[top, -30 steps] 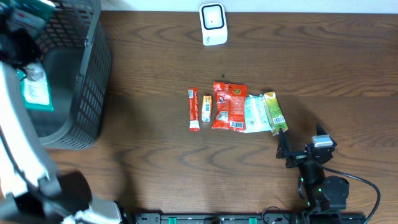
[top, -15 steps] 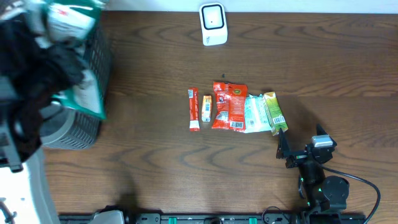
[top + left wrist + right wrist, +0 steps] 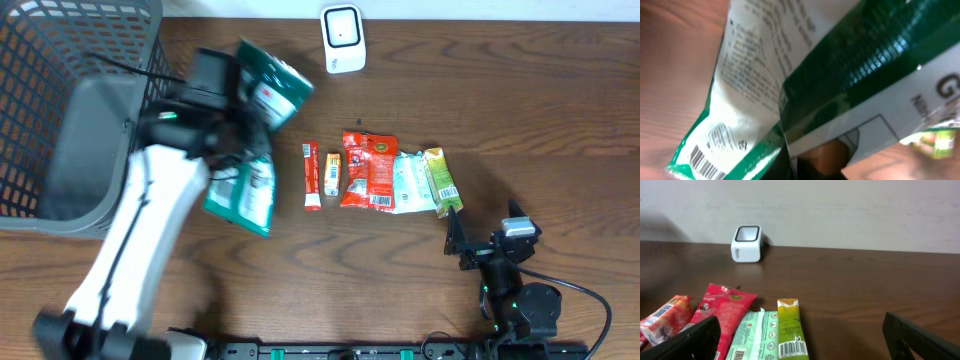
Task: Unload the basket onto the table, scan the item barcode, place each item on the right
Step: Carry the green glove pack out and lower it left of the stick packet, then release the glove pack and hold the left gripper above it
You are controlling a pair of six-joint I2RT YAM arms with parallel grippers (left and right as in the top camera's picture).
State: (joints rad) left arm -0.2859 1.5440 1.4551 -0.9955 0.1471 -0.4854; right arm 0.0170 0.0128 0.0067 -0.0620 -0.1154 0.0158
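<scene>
The green and white packet's barcode (image 3: pixel 706 162) faces up, and the space (image 3: pixel 288 180) beside the red stick is free. My left gripper keeps going there and lets go of the packet.
My left gripper (image 3: pixel 238 112) is shut on a green and white packet (image 3: pixel 272 88) of gloves, held above the table between the basket and the row of items. The other end of the same green packet (image 3: pixel 244 196) shows below the arm. In the left wrist view the packet (image 3: pixel 840 65) fills the frame, its barcode (image 3: pixel 702 161) at the lower left, and hides the fingers. The white scanner (image 3: pixel 343 38) stands at the far edge. My right gripper (image 3: pixel 470 243) is open near the front edge, just short of the yellow-green packet (image 3: pixel 790 330).
A grey mesh basket (image 3: pixel 30 80) sits at the far left. In the middle lies a row: a red stick (image 3: pixel 312 175), a small orange pack (image 3: pixel 332 173), a red packet (image 3: pixel 368 170), a pale green packet (image 3: pixel 408 183) and the yellow-green packet (image 3: pixel 440 180).
My left arm has swung right, out of the basket and over the table, carrying the green packet. The right arm and the row of items have not moved.
</scene>
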